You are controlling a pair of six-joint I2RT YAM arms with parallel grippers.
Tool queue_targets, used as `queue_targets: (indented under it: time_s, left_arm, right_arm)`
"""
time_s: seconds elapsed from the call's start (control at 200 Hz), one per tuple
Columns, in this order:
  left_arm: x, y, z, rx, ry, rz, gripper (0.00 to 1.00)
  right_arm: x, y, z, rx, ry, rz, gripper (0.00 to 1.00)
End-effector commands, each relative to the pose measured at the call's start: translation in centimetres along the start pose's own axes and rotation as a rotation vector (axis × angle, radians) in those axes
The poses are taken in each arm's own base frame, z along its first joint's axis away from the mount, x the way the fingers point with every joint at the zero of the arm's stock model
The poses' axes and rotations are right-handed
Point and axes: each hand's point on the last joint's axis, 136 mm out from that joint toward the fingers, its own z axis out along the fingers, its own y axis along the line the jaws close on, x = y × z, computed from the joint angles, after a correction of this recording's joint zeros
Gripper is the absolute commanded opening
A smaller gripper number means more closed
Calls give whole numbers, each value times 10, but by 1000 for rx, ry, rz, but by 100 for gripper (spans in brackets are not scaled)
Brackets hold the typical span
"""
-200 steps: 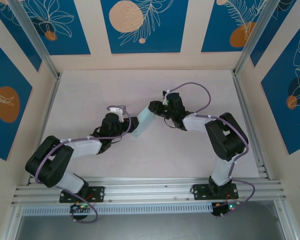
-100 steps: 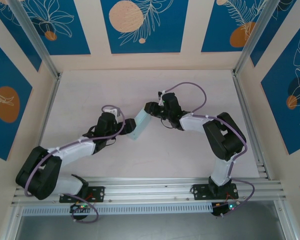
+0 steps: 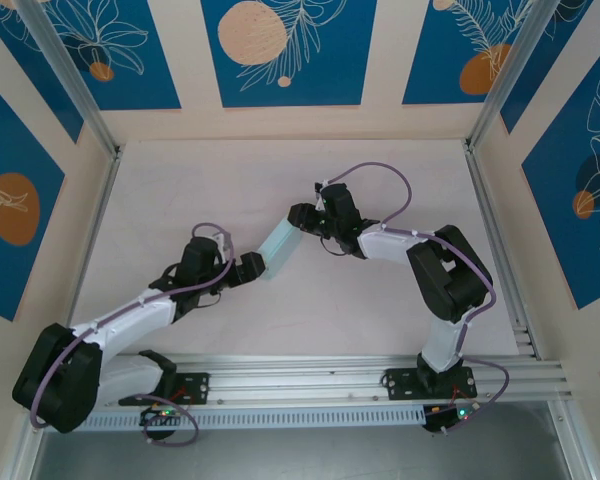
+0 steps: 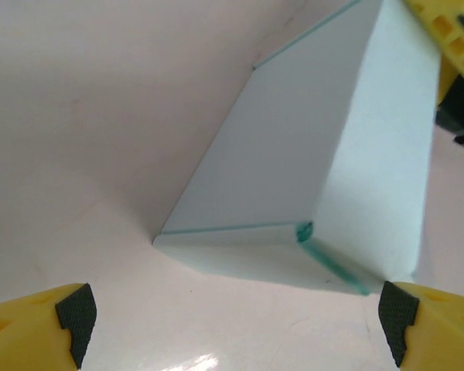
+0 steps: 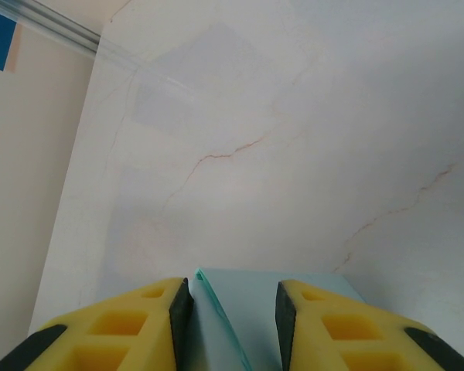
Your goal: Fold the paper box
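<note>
The paper box's near corner [image 4: 371,286] is close to one finger of my open left gripper. Next, my left gripper moves back, centers itself on the paper box's near end [image 4: 267,256], and then closes.
The paper box [image 3: 279,244] is a closed pale light-blue oblong lying slanted on the table's middle. My right gripper [image 3: 300,217] grips its far upper end. In the right wrist view the box [image 5: 247,325] sits pinched between the two yellow fingers of the right gripper [image 5: 230,309]. My left gripper [image 3: 254,266] stands just short of the box's near lower end. In the left wrist view the left gripper [image 4: 236,317] is open wide, with the box's end face [image 4: 309,154] ahead of it and untouched. A yellow finger of the right gripper [image 4: 448,39] shows at the box's far corner.
The pale table [image 3: 380,300] is walled by aluminium rails [image 3: 495,230] on the sides and a slotted rail [image 3: 300,375] along the near edge. Patterned blue panels stand behind. Both arms' cables loop above their wrists.
My left arm has stretched low and drawn its gripper back to the near left, off the box's lower end. The right gripper has shifted the box slightly left and turned it steeper.
</note>
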Motion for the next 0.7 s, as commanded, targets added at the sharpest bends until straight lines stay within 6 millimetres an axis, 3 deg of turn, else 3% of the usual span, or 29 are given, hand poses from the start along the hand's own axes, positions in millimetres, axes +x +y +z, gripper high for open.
queue_targets:
  time_s: [0.0, 0.16, 0.445, 0.695]
  left_arm:
    - [12, 8, 10, 8, 46, -33, 93]
    - [5, 0, 9, 52, 21, -53, 92]
    - [-11, -21, -35, 148, -42, -86, 99]
    - [-29, -37, -16, 218, -37, -127, 100]
  right_arm:
    - [102, -99, -5, 345, 317, 49, 36]
    - [103, -99, -6, 349, 321, 46, 36]
    - [100, -93, -4, 342, 319, 41, 36]
    - [100, -90, -5, 335, 321, 35, 36]
